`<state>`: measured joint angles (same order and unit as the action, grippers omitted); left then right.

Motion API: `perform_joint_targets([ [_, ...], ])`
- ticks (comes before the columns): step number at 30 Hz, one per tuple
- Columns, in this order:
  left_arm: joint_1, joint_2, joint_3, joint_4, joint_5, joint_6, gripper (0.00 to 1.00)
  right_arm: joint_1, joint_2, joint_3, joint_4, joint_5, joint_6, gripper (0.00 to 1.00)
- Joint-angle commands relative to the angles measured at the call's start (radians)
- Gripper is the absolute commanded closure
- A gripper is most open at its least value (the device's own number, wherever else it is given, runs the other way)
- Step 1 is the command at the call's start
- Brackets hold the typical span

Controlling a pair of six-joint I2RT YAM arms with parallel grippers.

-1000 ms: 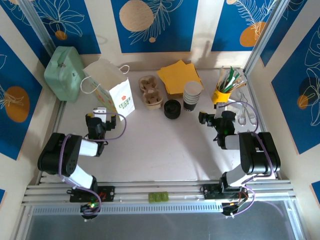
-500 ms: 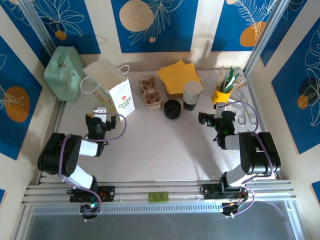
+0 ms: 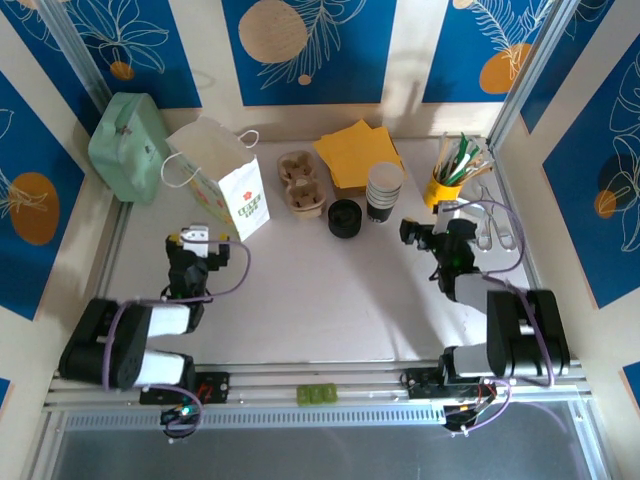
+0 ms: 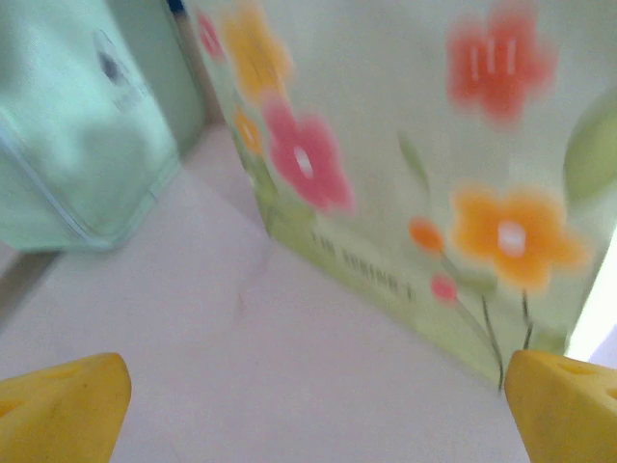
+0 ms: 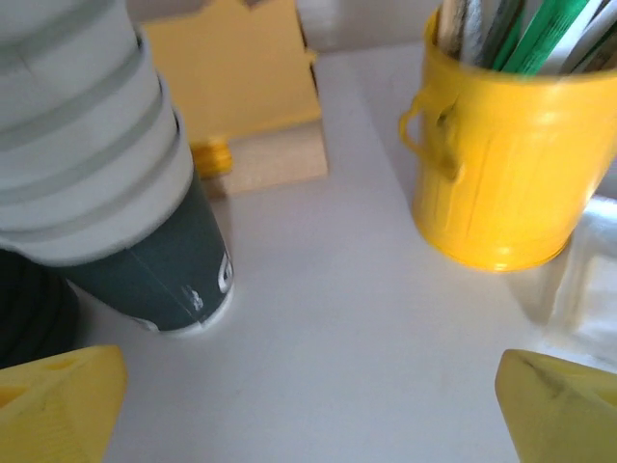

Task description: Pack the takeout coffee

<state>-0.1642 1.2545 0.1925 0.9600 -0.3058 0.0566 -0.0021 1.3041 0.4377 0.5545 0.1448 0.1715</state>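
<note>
The top cup's rim stands clear of its neighbours, so my open right gripper should keep moving toward the stack of cups (image 3: pixel 383 195) until its fingers straddle that rim.
The stack of round black cup lids stands mid-table, between the cup carrier and the stack of cups. My left gripper (image 3: pixel 197 240) is open and empty, low on the table just in front of the flowered paper bag (image 3: pixel 228 182). From the left wrist, the bag (image 4: pixel 434 183) is close ahead, with my yellow fingertips (image 4: pixel 58 410) wide apart around the left gripper (image 4: pixel 318 410). My right gripper (image 3: pixel 432 230) is open and empty, right of the lids. Seen from the right wrist, the right gripper (image 5: pixel 313 410) faces bare table.
A stack of dark white-rimmed cups (image 3: pixel 384 190) (image 5: pixel 106 183) and a yellow cup of straws (image 3: pixel 445 185) (image 5: pixel 501 164) stand ahead of the right gripper. Yellow napkins (image 3: pixel 358 152), a cardboard cup carrier (image 3: pixel 302 184) and a mint-green case (image 3: pixel 127 145) (image 4: pixel 67 125) line the back.
The left arm has swung, and its gripper has drawn slightly back toward the near edge. The right gripper has barely moved. Both stay open.
</note>
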Motion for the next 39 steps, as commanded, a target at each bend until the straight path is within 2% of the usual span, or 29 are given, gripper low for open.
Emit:
perform_joint_targets([
  [1, -0.006, -0.234, 0.083, -0.35, -0.09, -0.096, 0.01, -0.022, -0.124, 0.133, -0.347, 0.029, 0.152, 0.01],
  [6, -0.006, -0.493, 0.225, -0.832, -0.158, -0.314, 0.01, -0.045, -0.268, 0.31, -0.797, -0.006, 0.397, 0.01],
  [8, -0.007, -0.558, 0.29, -1.011, -0.164, -0.442, 0.01, -0.057, -0.304, 0.383, -0.931, -0.143, 0.422, 0.01],
  [10, -0.007, -0.597, 0.336, -1.117, -0.116, -0.518, 0.01, -0.039, -0.341, 0.413, -0.977, -0.227, 0.415, 0.01],
  [13, -0.006, -0.617, 0.39, -1.194, 0.034, -0.548, 0.01, 0.009, -0.344, 0.492, -1.087, -0.21, 0.411, 0.01],
  [16, -0.009, -0.581, 0.469, -1.24, 0.216, -0.504, 0.01, 0.069, -0.258, 0.659, -1.266, -0.103, 0.416, 0.05],
  [20, -0.008, -0.512, 0.601, -1.364, 0.35, -0.46, 0.01, 0.195, -0.103, 0.875, -1.419, 0.083, 0.41, 0.07],
  [22, -0.009, -0.486, 0.656, -1.419, 0.409, -0.442, 0.0, 0.226, -0.024, 0.961, -1.459, 0.152, 0.416, 0.08],
  [26, -0.009, -0.464, 0.742, -1.505, 0.485, -0.417, 0.01, 0.229, 0.133, 1.125, -1.527, 0.178, 0.425, 0.17],
  [31, -0.009, -0.477, 0.78, -1.538, 0.569, -0.403, 0.01, 0.226, 0.27, 1.266, -1.566, 0.217, 0.418, 0.2],
  [34, -0.009, -0.446, 0.816, -1.573, 0.644, -0.395, 0.01, 0.222, 0.335, 1.32, -1.57, 0.205, 0.403, 0.29],
  [39, -0.01, -0.449, 0.799, -1.568, 0.655, -0.382, 0.01, 0.208, 0.424, 1.384, -1.58, 0.187, 0.407, 0.36],
])
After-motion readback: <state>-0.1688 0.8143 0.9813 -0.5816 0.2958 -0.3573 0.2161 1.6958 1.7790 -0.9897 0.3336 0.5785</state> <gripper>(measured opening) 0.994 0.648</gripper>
